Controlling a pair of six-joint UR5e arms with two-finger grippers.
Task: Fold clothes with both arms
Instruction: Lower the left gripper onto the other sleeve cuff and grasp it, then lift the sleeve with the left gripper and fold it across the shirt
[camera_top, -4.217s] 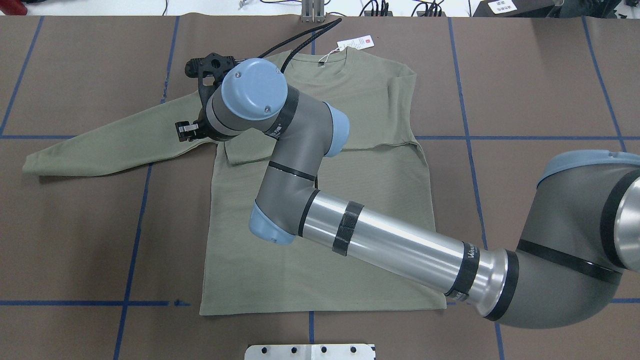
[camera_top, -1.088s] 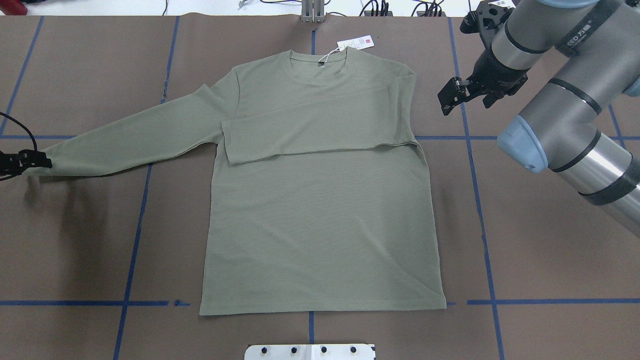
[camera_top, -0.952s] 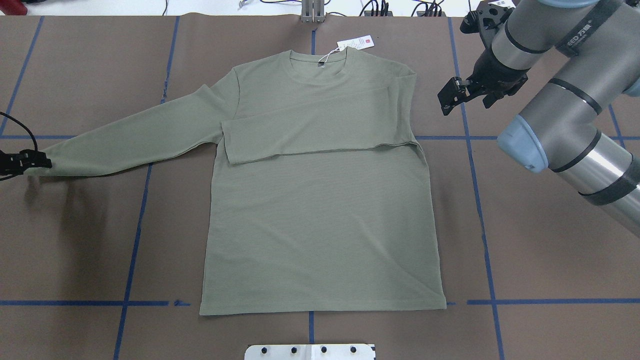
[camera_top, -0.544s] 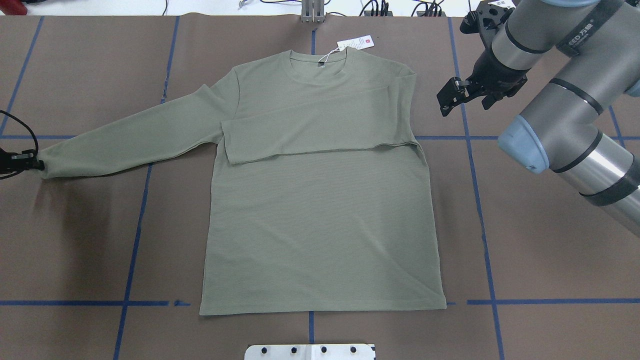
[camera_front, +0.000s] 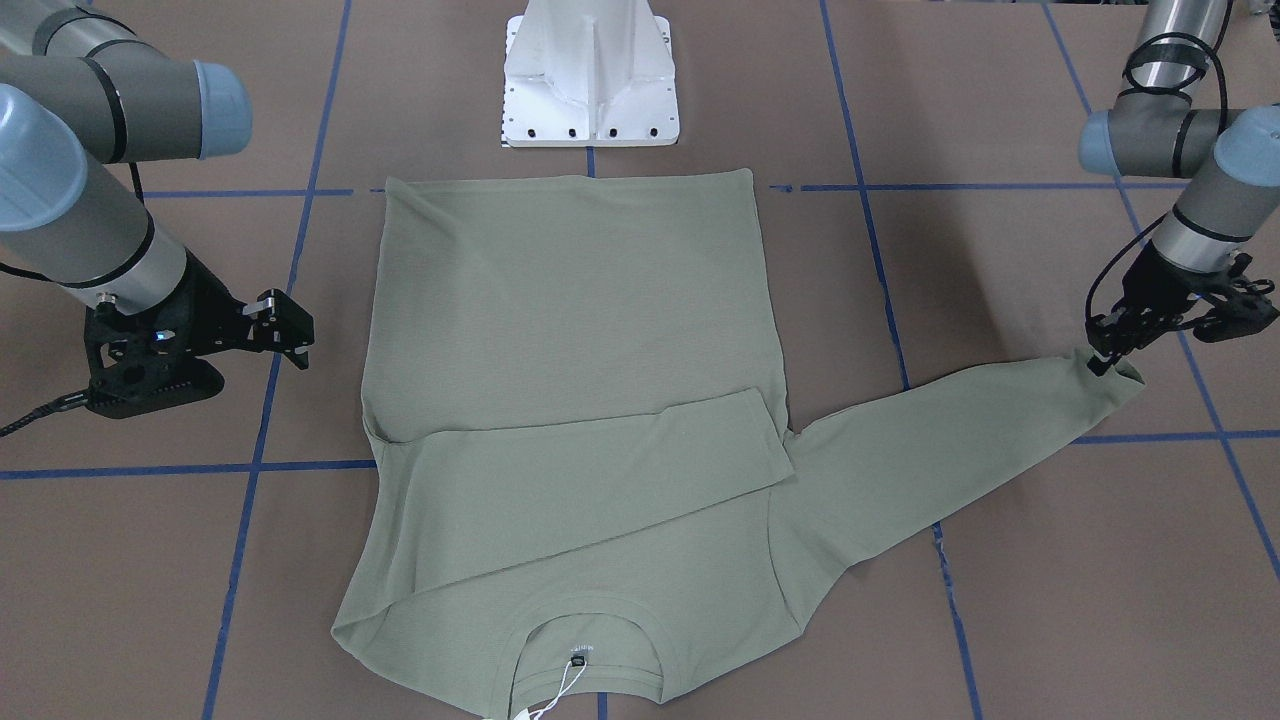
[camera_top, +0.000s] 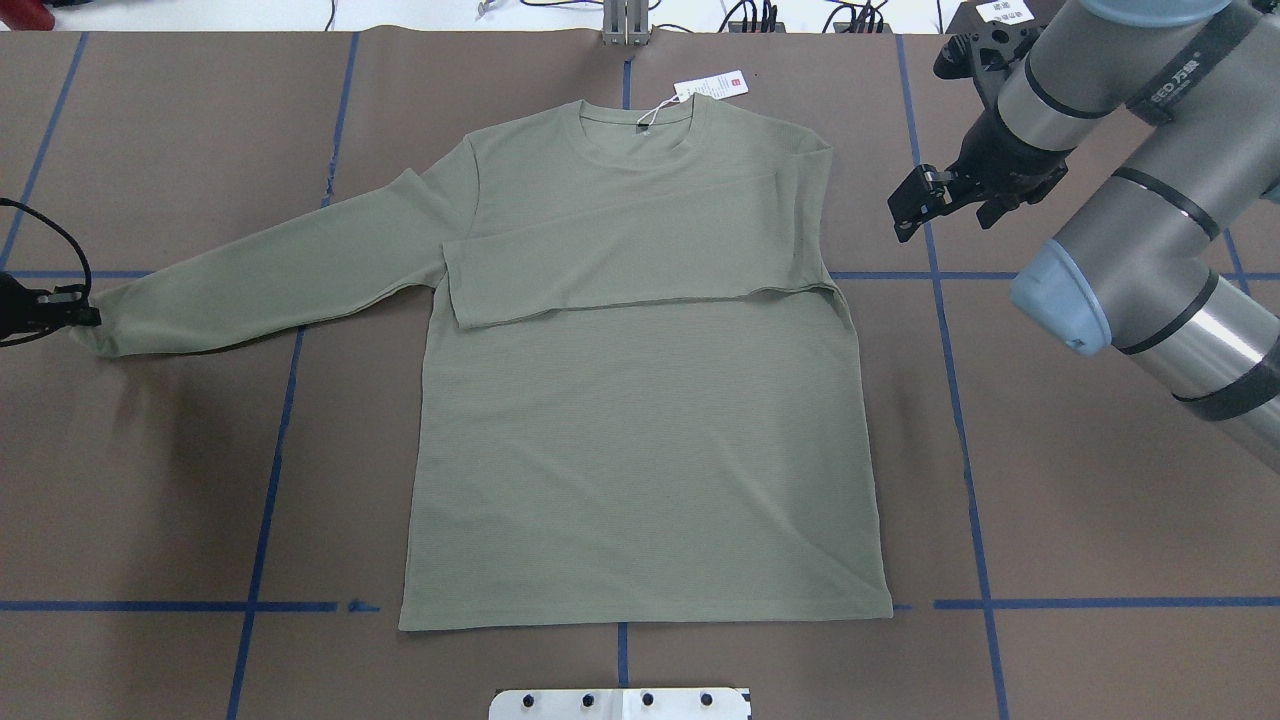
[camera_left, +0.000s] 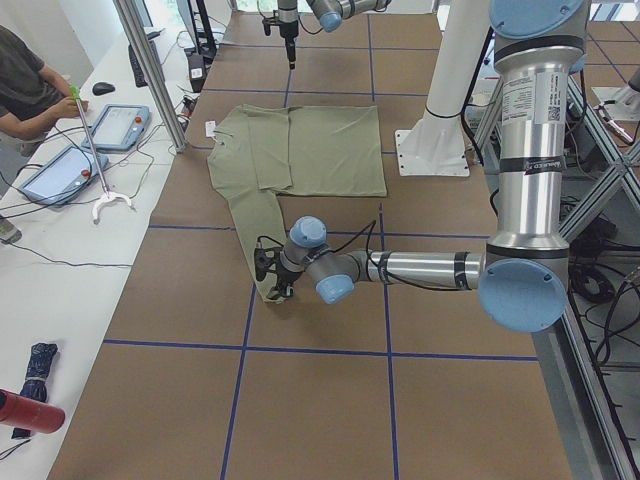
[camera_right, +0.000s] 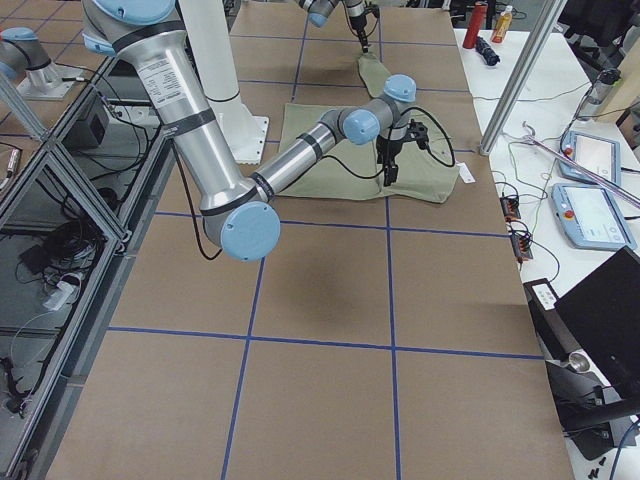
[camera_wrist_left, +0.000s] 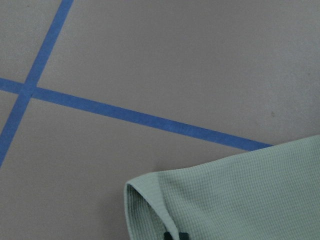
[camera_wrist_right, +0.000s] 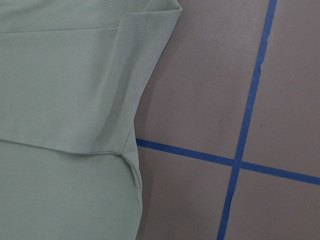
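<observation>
I should go on moving the cuff across the folded sleeve before stopping, until it gets to the shirt's opposite edge (camera_front: 396, 406), because my left gripper is holding the stretched sleeve (camera_front: 1123, 374) by its cuff.
The sage-green long-sleeved shirt (camera_top: 640, 450) lies flat on the brown table, neck away from the robot. One sleeve (camera_top: 620, 270) is folded across the chest. The other sleeve (camera_top: 260, 275) stretches out to the overhead view's left. My left gripper (camera_top: 88, 318) is shut on that sleeve's cuff (camera_wrist_left: 150, 200), which curls up off the table; one fingertip (camera_wrist_left: 175, 235) shows at the cuff's edge. My right gripper (camera_top: 910, 205) hovers open and empty beside the shirt's folded shoulder, clear of the cloth. The white hang tag (camera_top: 712, 86) lies beyond the collar.
Blue tape lines (camera_top: 940, 280) cross the brown table cover. The white pedestal base (camera_front: 590, 80) stands just behind the shirt's hem. A person (camera_left: 25, 80) sits at a side bench with tablets (camera_left: 120, 125) beyond the table's far edge.
The right arm has left the shirt's middle and now hangs off its right side. The left gripper has closed on the outstretched cuff and drawn it slightly inward and up.
</observation>
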